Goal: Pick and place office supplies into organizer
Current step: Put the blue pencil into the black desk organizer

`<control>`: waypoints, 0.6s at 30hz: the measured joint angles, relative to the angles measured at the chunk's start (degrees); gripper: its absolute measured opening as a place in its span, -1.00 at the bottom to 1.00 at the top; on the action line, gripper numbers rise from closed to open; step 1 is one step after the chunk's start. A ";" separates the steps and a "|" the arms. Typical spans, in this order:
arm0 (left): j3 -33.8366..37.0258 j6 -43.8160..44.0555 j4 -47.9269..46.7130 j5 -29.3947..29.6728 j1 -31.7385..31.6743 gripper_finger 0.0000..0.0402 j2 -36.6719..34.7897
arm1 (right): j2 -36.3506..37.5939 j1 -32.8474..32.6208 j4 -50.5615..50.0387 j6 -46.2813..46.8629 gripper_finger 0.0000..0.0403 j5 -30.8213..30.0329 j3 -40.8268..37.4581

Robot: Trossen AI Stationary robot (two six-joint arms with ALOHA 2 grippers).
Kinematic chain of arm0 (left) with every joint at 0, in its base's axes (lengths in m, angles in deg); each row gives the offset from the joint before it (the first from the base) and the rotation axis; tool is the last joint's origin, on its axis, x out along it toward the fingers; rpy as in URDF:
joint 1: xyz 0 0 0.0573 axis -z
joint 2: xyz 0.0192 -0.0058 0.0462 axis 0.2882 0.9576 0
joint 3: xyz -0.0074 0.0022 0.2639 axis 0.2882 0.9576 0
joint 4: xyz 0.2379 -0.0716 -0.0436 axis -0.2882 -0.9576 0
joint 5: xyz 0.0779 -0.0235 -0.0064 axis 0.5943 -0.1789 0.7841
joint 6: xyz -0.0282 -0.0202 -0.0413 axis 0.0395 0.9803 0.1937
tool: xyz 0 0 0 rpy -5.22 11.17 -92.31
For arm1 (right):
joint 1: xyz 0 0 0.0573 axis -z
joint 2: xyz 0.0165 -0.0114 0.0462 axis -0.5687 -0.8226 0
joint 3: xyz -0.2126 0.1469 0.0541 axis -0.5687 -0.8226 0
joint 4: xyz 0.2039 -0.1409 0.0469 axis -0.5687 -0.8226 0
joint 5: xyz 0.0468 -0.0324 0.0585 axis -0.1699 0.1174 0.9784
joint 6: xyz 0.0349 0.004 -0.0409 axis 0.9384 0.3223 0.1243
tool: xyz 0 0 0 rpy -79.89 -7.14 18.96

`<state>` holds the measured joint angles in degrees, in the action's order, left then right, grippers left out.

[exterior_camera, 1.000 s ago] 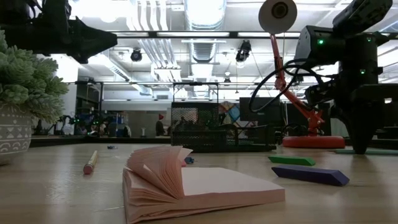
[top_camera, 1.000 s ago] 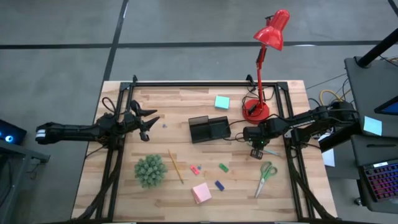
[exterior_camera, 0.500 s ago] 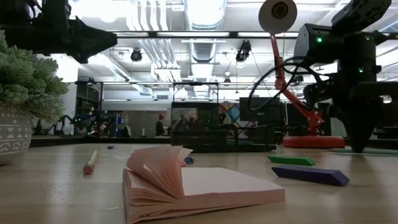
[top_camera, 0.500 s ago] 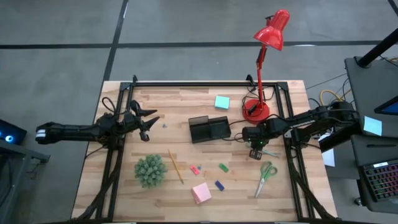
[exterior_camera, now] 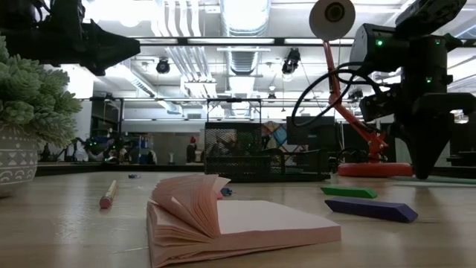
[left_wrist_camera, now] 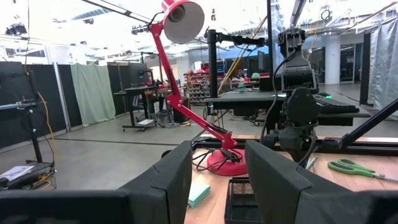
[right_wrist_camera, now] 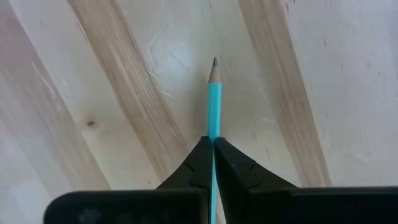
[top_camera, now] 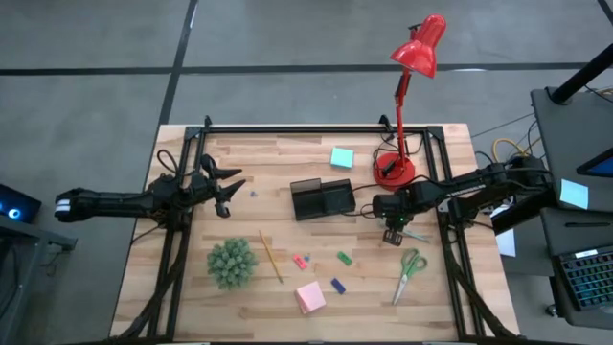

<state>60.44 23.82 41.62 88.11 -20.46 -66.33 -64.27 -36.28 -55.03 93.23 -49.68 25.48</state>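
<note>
The teal pencil [right_wrist_camera: 214, 102] is under my right gripper's closed fingers, which are near the pencil's point. I should open them, move down around the pencil's body farther back [top_camera: 411, 234] and close them.
My right gripper [top_camera: 394, 233] stands just right of the black organizer [top_camera: 322, 198], pointing down and shut on nothing, just above a thin teal pencil [right_wrist_camera: 214, 93]. My left gripper [top_camera: 230, 187] hangs open in the air at the table's left, with nothing between its fingers. On the table lie the green-handled scissors [top_camera: 410, 272], a yellow pencil [top_camera: 270, 255], a pink pad [top_camera: 309, 297], a teal pad [top_camera: 341, 157], and pink [top_camera: 301, 261], green [top_camera: 344, 257] and blue [top_camera: 337, 285] erasers. My right gripper's two fingertips are shut above the teal pencil's shaft [right_wrist_camera: 214, 127], not holding it, a short way behind the sharpened point [right_wrist_camera: 214, 63]. The fingers come from above, pointing down, and are closed above the shaft, without gripping it. The pencil is level; whether it is clear of the table I cannot tell.
A red desk lamp [top_camera: 395, 171] stands on its round base behind my right gripper. A green spiky plant [top_camera: 232, 263] sits near the front left. A black frame rail [top_camera: 316, 130] runs along the far edge. Bare wood lies between the organizer and the erasers.
</note>
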 joint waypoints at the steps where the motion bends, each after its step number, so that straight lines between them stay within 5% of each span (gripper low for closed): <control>1: 0.00 0.00 0.00 0.00 0.00 -0.32 0.00 | 0.00 0.00 0.00 -0.02 -0.96 -0.02 0.00; 18: 0.00 0.00 0.00 0.00 0.00 -0.32 0.00 | 0.09 0.02 0.04 0.08 -0.95 -0.21 0.09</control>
<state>60.44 23.82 41.62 88.11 -20.46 -66.33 -64.19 -36.26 -54.99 93.32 -49.90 25.56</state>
